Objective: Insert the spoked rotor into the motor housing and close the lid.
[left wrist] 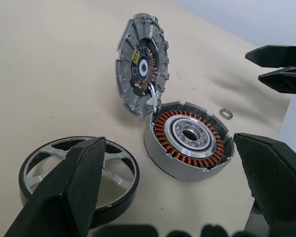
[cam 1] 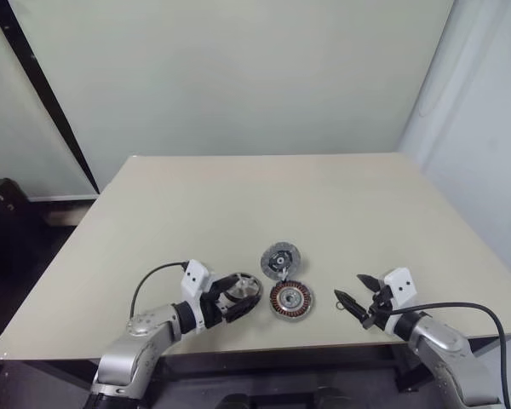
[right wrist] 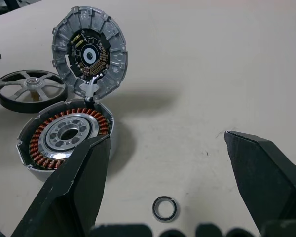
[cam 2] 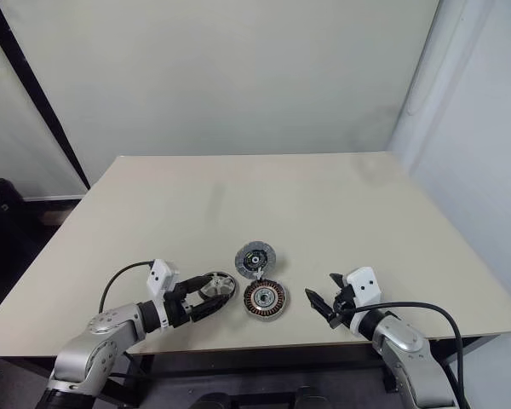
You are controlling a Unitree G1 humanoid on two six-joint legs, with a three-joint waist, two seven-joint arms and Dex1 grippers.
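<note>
The small metal ring (right wrist: 166, 209) will sit inside the motor housing's round centre hole (right wrist: 68, 133) when I push it in, because the hole looks about as wide as the ring.
The spoked rotor (left wrist: 113, 170), a silver wheel in a dark rim, lies flat on the table. My left gripper (cam 1: 237, 298) is open over it, with one finger (left wrist: 64, 197) in front of the rotor's near side and nothing clamped. Just to its right sits the motor housing (cam 1: 289, 300), its copper windings (left wrist: 167, 143) showing. The lid (cam 1: 281, 256) stands tilted up at the housing's far edge, joined to it by a small white piece. My right gripper (cam 1: 349, 287) hovers open to the right of the housing, pointing at it, with nothing in it.
A small metal ring (right wrist: 165, 208) lies on the beige table (cam 1: 238, 196) between the housing and my right gripper. All the parts sit close to the table's front edge. A black cable runs from each wrist.
</note>
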